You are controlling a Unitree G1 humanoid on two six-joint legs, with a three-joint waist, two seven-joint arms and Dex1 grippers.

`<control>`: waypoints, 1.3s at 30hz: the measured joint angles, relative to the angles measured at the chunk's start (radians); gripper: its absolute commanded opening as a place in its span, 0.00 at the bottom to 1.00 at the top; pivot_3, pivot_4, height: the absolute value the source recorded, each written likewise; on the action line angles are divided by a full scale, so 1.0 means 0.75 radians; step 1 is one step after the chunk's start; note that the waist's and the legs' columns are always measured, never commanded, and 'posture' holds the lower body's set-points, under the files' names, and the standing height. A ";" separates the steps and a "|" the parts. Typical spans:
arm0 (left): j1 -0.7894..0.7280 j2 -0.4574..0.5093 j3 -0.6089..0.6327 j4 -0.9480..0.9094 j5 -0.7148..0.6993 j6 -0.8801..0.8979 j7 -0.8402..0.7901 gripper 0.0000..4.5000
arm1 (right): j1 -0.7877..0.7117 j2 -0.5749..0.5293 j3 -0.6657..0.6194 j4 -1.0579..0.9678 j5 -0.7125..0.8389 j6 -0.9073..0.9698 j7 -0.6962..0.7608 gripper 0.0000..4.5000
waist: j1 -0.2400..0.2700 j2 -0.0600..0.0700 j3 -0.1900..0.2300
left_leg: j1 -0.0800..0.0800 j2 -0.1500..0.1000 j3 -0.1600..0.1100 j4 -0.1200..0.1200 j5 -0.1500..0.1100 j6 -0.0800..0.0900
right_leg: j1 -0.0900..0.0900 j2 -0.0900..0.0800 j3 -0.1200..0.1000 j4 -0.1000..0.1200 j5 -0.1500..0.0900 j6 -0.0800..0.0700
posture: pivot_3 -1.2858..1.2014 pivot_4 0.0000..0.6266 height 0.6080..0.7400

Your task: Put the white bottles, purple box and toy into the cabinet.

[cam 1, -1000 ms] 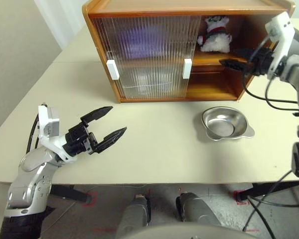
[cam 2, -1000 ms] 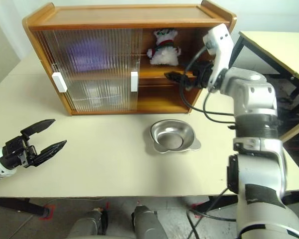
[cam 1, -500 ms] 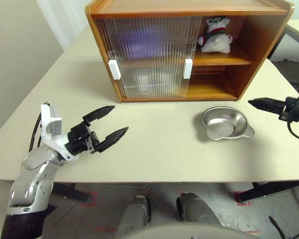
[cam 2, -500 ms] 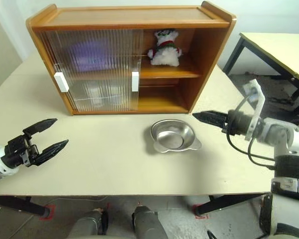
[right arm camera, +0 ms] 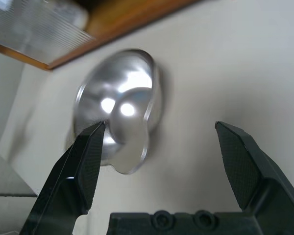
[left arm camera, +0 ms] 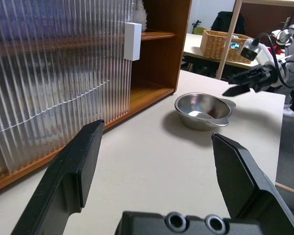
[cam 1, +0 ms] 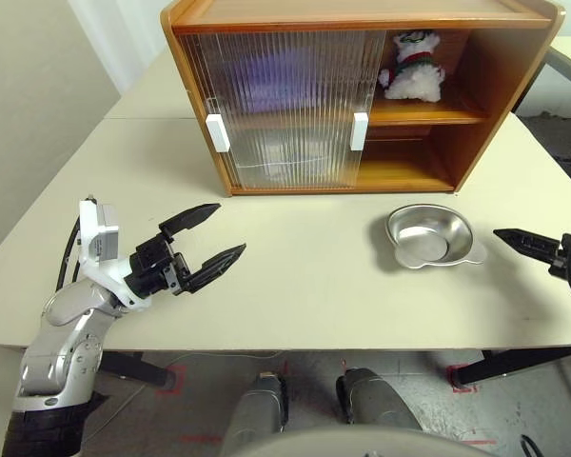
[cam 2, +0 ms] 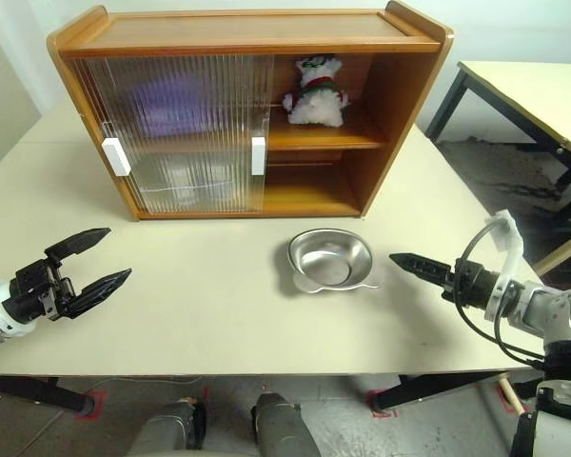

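Observation:
The metal dish's handle (cam 2: 366,285) points out toward the open fingers of my right gripper, so I keep moving in until they close above and below the flat handle (cam 1: 476,254).
The cabinet (cam 1: 476,86) stands at the back of the table, its ribbed doors slid left and the right bay open. The toy (cam 1: 414,67) sits on the upper shelf in that bay. A purple blur behind the ribbed door on the upper shelf looks like the purple box (cam 1: 266,81). The white bottles are hidden; only a pale smudge shows behind the door on the lower shelf. My left gripper (cam 1: 230,228) hovers open and empty over the table's front left. My right gripper (cam 2: 394,257) is open and empty, low over the table to the right of the dish, pointing at it.
A shiny metal dish (cam 1: 433,235) lies on the table in front of the cabinet's open bay. White block handles (cam 1: 358,130) stick out from the doors. Another table (cam 2: 533,95) stands off to the right.
My right gripper has drawn back out of the cabinet's upper shelf, dropped to the table's right side and rolled. The left gripper has stayed where it was.

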 measured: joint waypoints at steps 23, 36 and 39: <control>-0.010 0.012 0.002 0.003 0.000 0.000 -0.013 1.00 | 0.043 0.115 0.005 -0.154 0.171 0.348 -0.072 0.28 | 0.003 -0.001 -0.001 | 0.000 0.000 0.000 0.001 0.000 0.019 | 0.001 0.000 0.000 0.000 -0.006 -0.003 | 0.45 0.13 1.00; -0.012 0.015 0.005 0.004 0.000 0.001 -0.013 1.00 | 0.030 0.101 -0.029 -0.172 0.264 0.381 -0.045 0.00 | 0.003 -0.001 -0.001 | 0.001 0.000 0.000 0.002 0.000 0.019 | 0.002 0.000 -0.001 0.000 -0.008 0.000 | 0.45 0.13 1.00; -0.013 0.017 0.008 0.005 0.000 0.001 -0.012 1.00 | -0.031 0.133 -0.084 -0.126 0.285 0.411 -0.101 0.00 | 0.003 -0.001 -0.001 | 0.001 0.000 0.000 0.002 0.000 0.019 | 0.002 0.000 0.000 0.000 -0.008 -0.001 | 0.45 0.13 1.00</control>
